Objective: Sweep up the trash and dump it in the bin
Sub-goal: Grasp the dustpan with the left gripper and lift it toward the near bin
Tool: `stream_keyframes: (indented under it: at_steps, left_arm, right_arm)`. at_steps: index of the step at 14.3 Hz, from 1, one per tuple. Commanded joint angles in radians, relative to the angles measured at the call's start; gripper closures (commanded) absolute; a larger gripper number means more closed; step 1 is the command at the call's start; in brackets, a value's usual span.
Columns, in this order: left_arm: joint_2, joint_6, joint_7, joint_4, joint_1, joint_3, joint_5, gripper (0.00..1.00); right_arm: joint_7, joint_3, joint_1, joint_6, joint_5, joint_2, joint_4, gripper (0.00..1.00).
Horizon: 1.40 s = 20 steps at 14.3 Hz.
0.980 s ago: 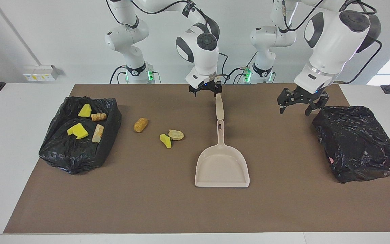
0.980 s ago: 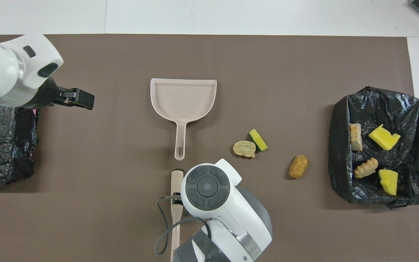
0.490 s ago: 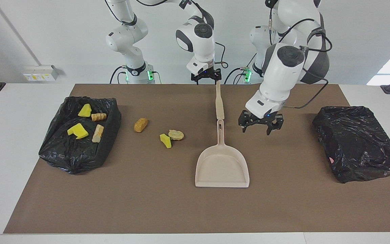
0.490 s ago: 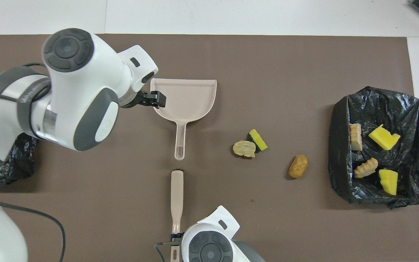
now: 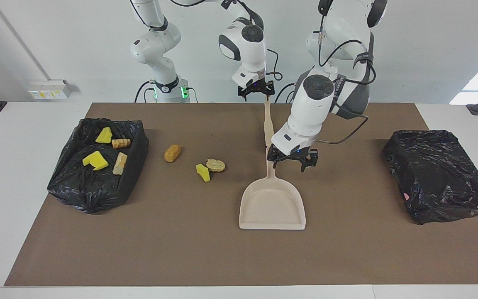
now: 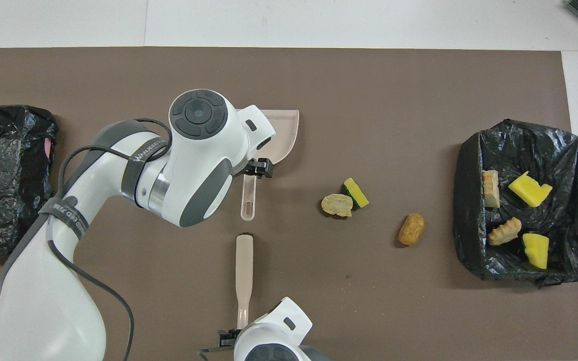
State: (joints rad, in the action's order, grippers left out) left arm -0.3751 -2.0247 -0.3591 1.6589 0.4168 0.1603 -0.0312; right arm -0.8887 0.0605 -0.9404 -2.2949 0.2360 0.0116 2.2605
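Note:
My left gripper is to turn the dustpan toward the trash before sweeping, first taking its handle (image 6: 248,201), because the dustpan's open edge (image 5: 272,229) faces away from the trash.
Three pieces of trash lie on the brown mat: an orange-brown lump (image 5: 172,153) (image 6: 411,229), a yellow sponge chunk (image 5: 203,172) (image 6: 355,193) and a tan lump (image 5: 215,165) (image 6: 337,205) touching it. Several more sit in the black-lined bin (image 5: 136,126) (image 6: 469,150) at the right arm's end. A beige dustpan (image 5: 272,207) (image 6: 285,135) lies mid-table, its handle pointing at the robots. My left gripper (image 5: 290,164) hangs open just above that handle, slightly toward the left arm's end. My right gripper (image 5: 256,92) is open over the beige brush's (image 5: 268,128) (image 6: 244,271) end by the mat's edge.
A second bin covered in a black bag (image 5: 438,174) (image 6: 3,170) stands at the left arm's end of the table. The left arm's wrist hides most of the dustpan's pan in the overhead view.
My left arm swung from over the black bag at its end across to the dustpan's handle and came lower. My right gripper drew back along the brush to its end. Nothing on the mat moved.

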Motion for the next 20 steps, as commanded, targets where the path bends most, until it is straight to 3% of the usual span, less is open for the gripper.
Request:
stream_keyframes:
  at_steps: [1, 7, 8, 9, 10, 11, 13, 15, 16, 20]
  left_arm:
    - [0.054, -0.113, -0.067, 0.139, 0.037, -0.013, -0.019, 0.00]
    - [0.059, -0.077, -0.077, 0.157, 0.057, -0.015, -0.021, 0.00]
    - [0.059, -0.074, -0.078, 0.157, 0.057, -0.015, -0.019, 0.12]
    - [0.059, -0.059, -0.087, 0.157, 0.057, -0.015, -0.021, 0.56]
    - [0.059, -0.052, -0.090, 0.157, 0.057, -0.015, -0.021, 0.82]
    - [0.061, -0.049, -0.090, 0.160, 0.059, -0.015, -0.021, 1.00]
    - [0.064, -0.048, -0.089, 0.162, 0.059, -0.013, -0.022, 1.00]
    - [0.065, -0.035, -0.089, 0.157, 0.057, -0.016, -0.054, 1.00]
    - [0.068, -0.035, -0.084, 0.154, 0.051, -0.016, -0.102, 1.00]
    - [0.104, -0.034, 0.095, 0.124, 0.002, -0.027, -0.141, 1.00]
  right_arm:
    - [-0.013, -0.002, -0.008, -0.035, -0.033, -0.059, -0.039, 0.09]
    - [-0.007, -0.002, -0.015, -0.046, -0.087, -0.120, -0.076, 0.31]
    - [-0.007, -0.002, -0.017, -0.057, -0.087, -0.130, -0.081, 0.31]
    - [-0.006, -0.002, -0.020, -0.052, -0.089, -0.131, -0.079, 0.34]
    - [-0.006, -0.002, -0.020, -0.051, -0.092, -0.131, -0.079, 0.41]
    - [-0.004, -0.002, -0.020, -0.049, -0.092, -0.131, -0.079, 0.46]
    - [-0.004, -0.002, -0.020, -0.049, -0.092, -0.131, -0.079, 0.59]
    - [-0.001, -0.002, -0.018, -0.043, -0.092, -0.131, -0.081, 0.91]
    - [-0.001, -0.002, -0.017, -0.043, -0.092, -0.134, -0.084, 1.00]
    - [-0.002, -0.002, -0.015, -0.034, -0.090, -0.142, -0.099, 1.00]
